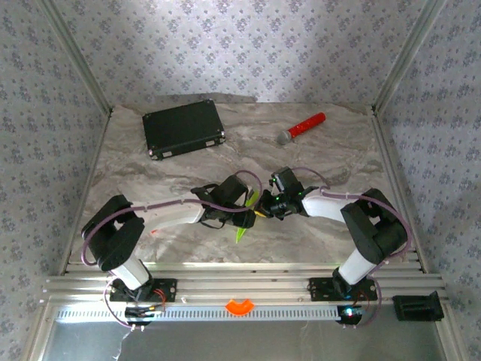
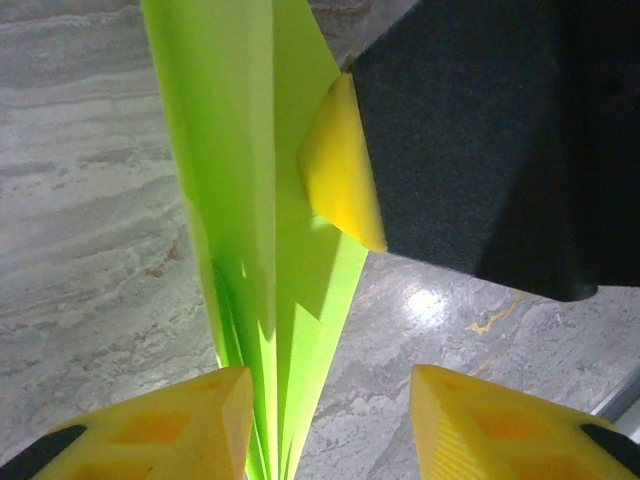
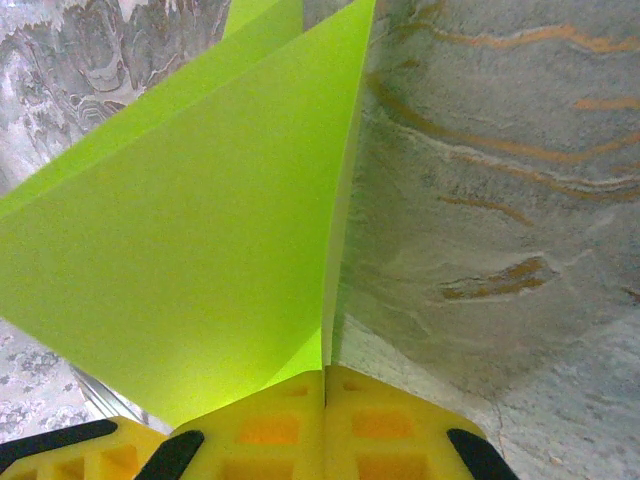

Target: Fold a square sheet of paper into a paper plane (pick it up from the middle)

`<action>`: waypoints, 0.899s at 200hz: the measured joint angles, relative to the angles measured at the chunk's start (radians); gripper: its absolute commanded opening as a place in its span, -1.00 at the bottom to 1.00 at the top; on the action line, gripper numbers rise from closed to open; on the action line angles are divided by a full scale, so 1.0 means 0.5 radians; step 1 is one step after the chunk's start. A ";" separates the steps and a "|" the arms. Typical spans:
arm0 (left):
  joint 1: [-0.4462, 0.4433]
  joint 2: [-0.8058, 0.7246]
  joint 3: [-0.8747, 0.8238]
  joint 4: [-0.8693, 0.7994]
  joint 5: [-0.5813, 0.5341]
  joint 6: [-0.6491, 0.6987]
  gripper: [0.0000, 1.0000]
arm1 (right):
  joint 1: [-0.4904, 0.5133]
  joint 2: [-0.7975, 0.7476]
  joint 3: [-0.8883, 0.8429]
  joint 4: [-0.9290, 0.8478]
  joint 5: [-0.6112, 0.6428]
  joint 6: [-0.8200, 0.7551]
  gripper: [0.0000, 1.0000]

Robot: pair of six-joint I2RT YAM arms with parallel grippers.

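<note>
Next, I center my fingers on the central fold (image 2: 268,335) before I pinch the layers together, because the paper plane rests against one finger of my left gripper (image 2: 257,402).
The square sheet of paper stands folded into a slim, pointed lime-green paper plane (image 1: 242,229), held above the marble table near the middle front. In the right wrist view its layers (image 3: 200,250) run up from my right gripper (image 3: 324,375), which is shut on the fold. In the left wrist view the plane (image 2: 250,150) hangs between the jaws of my left gripper (image 2: 330,390), close against the left fingertip (image 2: 205,415). The jaws stand apart with a wide gap to the right fingertip (image 2: 500,420). A yellow finger of the right gripper (image 2: 340,170) presses the paper higher up.
A black case (image 1: 184,128) lies at the back left of the table (image 1: 338,162). A red-handled microphone (image 1: 303,128) lies at the back right. Both forearms cross the front middle. An orange piece (image 1: 240,306) sits on the front rail.
</note>
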 measured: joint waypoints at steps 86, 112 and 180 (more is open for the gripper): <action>-0.008 0.021 0.000 -0.002 -0.007 0.001 -0.13 | 0.000 0.000 0.000 0.000 0.000 0.000 -0.88; -0.008 0.035 0.000 0.000 -0.007 0.001 -0.15 | 0.000 0.000 0.000 0.000 0.000 0.000 -0.88; -0.026 0.048 0.000 -0.002 -0.060 0.002 -0.16 | 0.000 0.000 -0.002 0.000 0.000 0.001 -0.88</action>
